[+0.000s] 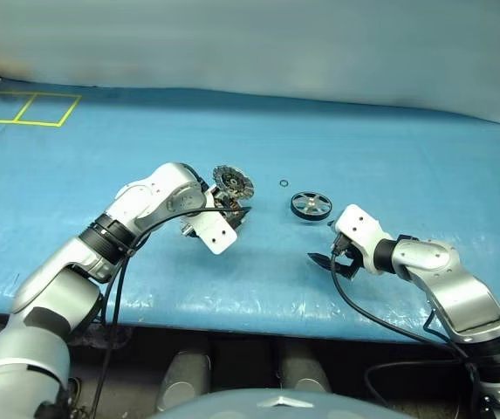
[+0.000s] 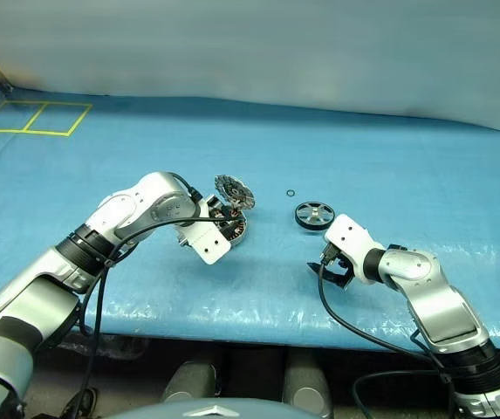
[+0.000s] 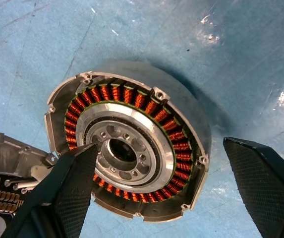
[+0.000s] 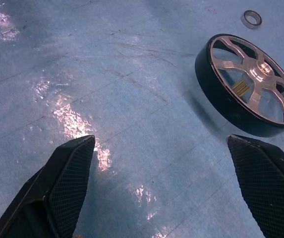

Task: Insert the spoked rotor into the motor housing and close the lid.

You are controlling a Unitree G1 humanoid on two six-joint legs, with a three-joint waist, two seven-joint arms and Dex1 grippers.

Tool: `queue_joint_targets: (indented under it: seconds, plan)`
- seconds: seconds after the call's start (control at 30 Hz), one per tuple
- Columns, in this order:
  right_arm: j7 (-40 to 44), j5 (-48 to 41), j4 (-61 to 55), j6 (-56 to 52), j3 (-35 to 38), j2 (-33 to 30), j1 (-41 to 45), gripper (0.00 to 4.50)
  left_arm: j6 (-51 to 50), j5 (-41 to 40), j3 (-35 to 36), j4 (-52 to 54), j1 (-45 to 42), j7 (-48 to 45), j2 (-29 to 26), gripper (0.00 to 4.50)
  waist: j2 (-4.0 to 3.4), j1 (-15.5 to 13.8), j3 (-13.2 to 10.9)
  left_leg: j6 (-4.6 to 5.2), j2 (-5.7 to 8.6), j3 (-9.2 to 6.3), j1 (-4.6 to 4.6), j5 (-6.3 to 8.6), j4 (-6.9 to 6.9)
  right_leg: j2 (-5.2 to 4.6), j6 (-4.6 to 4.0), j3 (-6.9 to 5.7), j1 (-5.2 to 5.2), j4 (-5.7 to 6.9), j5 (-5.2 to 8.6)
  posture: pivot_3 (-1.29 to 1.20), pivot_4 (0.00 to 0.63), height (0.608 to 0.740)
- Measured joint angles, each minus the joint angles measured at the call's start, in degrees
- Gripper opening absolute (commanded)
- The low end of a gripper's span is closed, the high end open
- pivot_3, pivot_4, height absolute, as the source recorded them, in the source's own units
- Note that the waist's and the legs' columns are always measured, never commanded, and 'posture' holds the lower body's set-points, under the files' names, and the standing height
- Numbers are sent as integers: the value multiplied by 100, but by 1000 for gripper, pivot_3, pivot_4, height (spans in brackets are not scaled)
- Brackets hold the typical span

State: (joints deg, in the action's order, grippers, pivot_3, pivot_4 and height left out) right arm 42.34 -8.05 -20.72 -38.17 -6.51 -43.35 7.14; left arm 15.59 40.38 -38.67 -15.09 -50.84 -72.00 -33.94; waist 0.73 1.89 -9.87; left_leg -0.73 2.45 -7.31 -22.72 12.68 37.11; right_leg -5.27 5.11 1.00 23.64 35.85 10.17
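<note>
I see a white connector point(image 3: 40, 173) joining the lid point(image 1: 233, 182) to the housing's rim, so the lid will come along, still tilted up, when I pull the motor housing closer.
The motor housing point(image 3: 132, 144) lies open on the blue mat, its ring of copper windings showing around a silver centre hub. Its lid point(image 1: 232, 182) stands tilted up behind it on the hinge. My left gripper point(image 3: 169, 191) hovers just above the housing, open, with one finger point(image 3: 72, 188) over the housing's far rim, beside the lid, and the other out beside the housing. The spoked rotor point(image 1: 311, 206), black-rimmed with silver spokes, lies flat on the mat to the right of the housing. My right gripper point(image 4: 169, 193) is open and empty, low over the mat just short of the rotor point(image 4: 251, 84).
A tiny thin ring point(image 1: 284, 183) lies on the mat between the lid and the rotor. Yellow tape squares point(image 1: 23, 109) mark the far left of the blue mat. The mat's front edge point(image 1: 258, 319) runs close below both arms.
</note>
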Motion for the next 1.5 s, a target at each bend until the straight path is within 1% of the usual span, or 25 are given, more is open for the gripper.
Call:
queue_joint_targets:
  seconds: [0.23, 0.57, 0.9, 1.0, 1.03, 1.13, 1.23, 1.3, 1.33, 1.5]
  plan:
    - [32, 71, 5, 0, -55, -43, 21, 4500, -37, -23, 5, 211, 3, -58, -108, 4478, 0, -1, 0, 0, 0, 0, 0, 0, 0, 0, 0, 0, 0, 0, 0, 0, 150, 740]
    - [100, 84, 10, -3, -118, -43, 52, 4500, -31, -53, 5, 242, 220, -216, -131, 4478, 0, -18, 0, 0, 0, 0, 0, 0, 1, 0, 0, 0, 0, 0, 0, 0, 150, 740]
    - [91, 91, 8, -99, -117, -42, 50, 4500, 4, 6, -31, -105, 76, -259, 39, 4478, -1, -45, 0, 0, 0, 0, 1, 0, 3, 0, 2, 0, -2, 1, -1, 0, 150, 740]
    - [69, 93, 7, -100, -117, -35, 50, 4500, 20, 18, -102, -390, -72, -319, 178, 3936, -1, -56, 1, 0, 1, 0, 3, 0, 6, 0, 2, 0, -7, 1, -1, 0, 150, 740]
    - [47, 94, 7, -99, -117, -24, 50, 4500, 32, 14, -127, -522, -136, -347, 235, 3548, -1, -59, 1, 0, 1, 0, 4, 0, 8, 0, 3, 0, -8, 1, -2, 0, 150, 740]
    - [-20, 97, 7, -96, -118, 55, 49, 4500, 115, 21, -183, -861, -352, -319, 387, 2613, -1, -50, 1, 0, 0, 1, 4, 0, 10, 0, 4, 0, -8, 2, -2, 0, 150, 740]
    - [-72, 99, 3, -92, -119, 90, 48, 4500, 140, 43, -230, -1097, -488, -305, 489, 2613, -2, -51, 1, 0, 0, 1, 5, 0, 9, 0, 5, 0, -8, 3, -3, 0, 150, 740]
    - [-126, 99, 1, -92, -117, 114, 46, 4500, 202, 37, -239, -1162, -525, -321, 502, 2289, -2, -48, 1, 0, 0, 1, 6, 0, 10, 0, 5, 0, -8, 4, -3, 0, 150, 740]
    - [-145, 99, 1, -92, -117, 128, 37, 4500, 228, 31, -239, -1178, -532, -317, 502, 2218, -2, -46, 1, 0, 0, 1, 6, 0, 10, 0, 5, 0, -8, 4, -3, 0, 150, 740]
    - [-318, 98, 1, -67, -95, 316, -80, 4500, 254, 10, -239, -1202, -532, -265, 484, 2218, -2, -48, 1, 0, 0, 0, 7, 0, 11, 0, 5, 0, -9, 4, -3, 0, 150, 740]
